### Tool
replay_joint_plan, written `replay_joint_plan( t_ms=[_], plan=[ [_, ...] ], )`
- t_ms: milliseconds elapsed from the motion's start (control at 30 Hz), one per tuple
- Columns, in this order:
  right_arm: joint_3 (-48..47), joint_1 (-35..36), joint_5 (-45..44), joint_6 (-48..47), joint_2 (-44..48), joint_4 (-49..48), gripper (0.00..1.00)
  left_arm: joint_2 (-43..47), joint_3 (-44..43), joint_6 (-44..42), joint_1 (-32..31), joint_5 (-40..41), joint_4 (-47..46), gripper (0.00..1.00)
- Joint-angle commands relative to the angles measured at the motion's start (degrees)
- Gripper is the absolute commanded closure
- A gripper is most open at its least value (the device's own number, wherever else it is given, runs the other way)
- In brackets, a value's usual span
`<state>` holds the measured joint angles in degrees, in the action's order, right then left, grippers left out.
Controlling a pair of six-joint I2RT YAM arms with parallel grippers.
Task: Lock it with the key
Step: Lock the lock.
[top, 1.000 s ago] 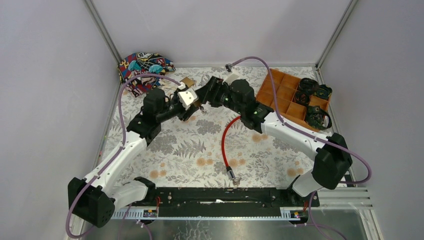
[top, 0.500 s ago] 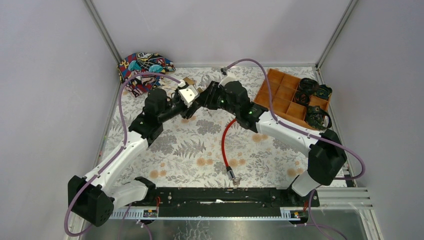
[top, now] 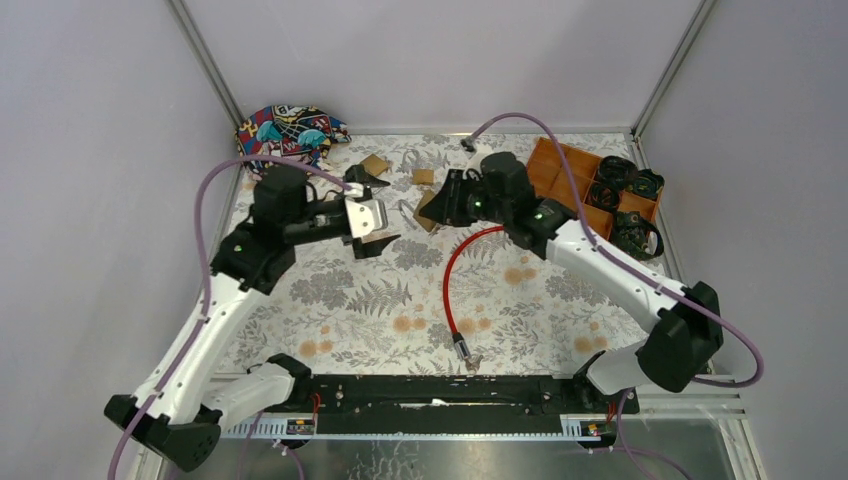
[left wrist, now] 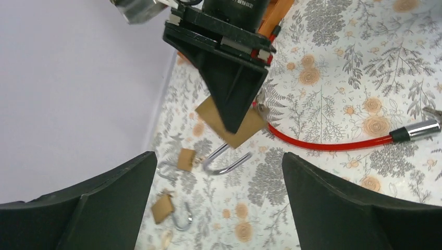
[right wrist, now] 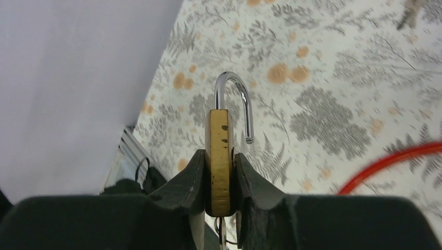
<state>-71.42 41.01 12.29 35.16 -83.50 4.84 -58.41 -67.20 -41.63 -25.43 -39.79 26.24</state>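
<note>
The key end of the padlock [right wrist: 222, 226] is between my right gripper's fingers. Next, my left gripper takes the open shackle [right wrist: 233, 75] before my right gripper regrips the padlock's body.
My right gripper [top: 436, 207] is shut on a brass padlock [right wrist: 220, 156] and holds it above the table at the back middle. Its silver shackle [right wrist: 235, 99] stands open. The padlock also shows in the left wrist view [left wrist: 232, 125], hanging between the right fingers. A thin metal piece pokes out under the padlock body; I cannot tell whether it is the key. My left gripper [top: 388, 213] is open and empty, a little left of the padlock and apart from it. Its fingers [left wrist: 78, 208] frame the left wrist view.
Two more brass padlocks lie on the flowered cloth behind the grippers [top: 375, 165] [top: 423, 177]. A red cable [top: 450, 285] with a metal end [top: 462, 346] runs down the middle. An orange divided tray [top: 560, 180] stands back right. A patterned bag [top: 290, 130] lies back left.
The two grippers were together at the padlock. My left gripper has pulled away to the left and stands open. My right gripper has moved right, still holding the padlock.
</note>
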Motion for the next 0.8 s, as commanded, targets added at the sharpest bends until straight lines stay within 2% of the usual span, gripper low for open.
replay_joint_plan(
  t_ms=[0, 100, 167, 267, 333, 433, 500, 533, 567, 633, 767],
  plan=[
    [-4.37, -1.84, 12.97, -5.08, 8.06, 7.54, 1.0, -0.93, -7.36, -15.71, 0.26, -4.06, 18.69, 0.05],
    [-3.86, -1.83, 20.31, -2.94, 9.7, 7.33, 1.0, -4.54, -9.9, -15.48, 0.14, -5.64, 23.43, 0.11],
    [-4.05, -1.86, 24.04, -1.7, 10.16, 7.35, 1.0, -6.43, -10.25, -15.43, -0.24, -7.68, 24.53, 0.11],
    [-4.06, -1.78, 26.23, -0.44, 11.08, 6.98, 1.0, -7.64, -9.27, -16.13, -1.66, -8.03, 24.51, 0.08],
    [-3.41, -1.7, 27.97, 0.96, 11.56, 5.38, 1.0, -8.04, -8.05, -16.47, -2.76, -6.46, 23.68, 0.1],
    [-4.06, -1.56, 28.49, 0.9, 11.79, 6.56, 1.0, -9.31, -8.4, -16.45, -3.04, -5.46, 23.31, 0.25],
    [-3.93, -1.53, 28.74, 0.91, 12.17, 6.57, 1.0, -9.65, -8.55, -16.83, -3.05, -5.26, 23.2, 0.4],
    [-3.77, -1.5, 29.2, 1.1, 12.34, 6.18, 1.0, -9.7, -8.45, -17.29, -3.13, -5.28, 23.24, 0.51],
    [-3.72, -1.49, 29.53, 1.33, 12.39, 6.07, 1.0, -9.7, -8.22, -17.7, -3.18, -5.47, 23.24, 0.55],
    [-3.65, -1.54, 30.32, 1.69, 12.4, 5.54, 1.0, -9.64, -7.7, -18.09, -3.42, -5.43, 23.3, 0.56],
    [-3.68, -1.54, 30.83, 2.16, 12.57, 5.25, 1.0, -9.74, -7.11, -20.87, -3.64, -4.98, 25.14, 0.5]
  ],
)
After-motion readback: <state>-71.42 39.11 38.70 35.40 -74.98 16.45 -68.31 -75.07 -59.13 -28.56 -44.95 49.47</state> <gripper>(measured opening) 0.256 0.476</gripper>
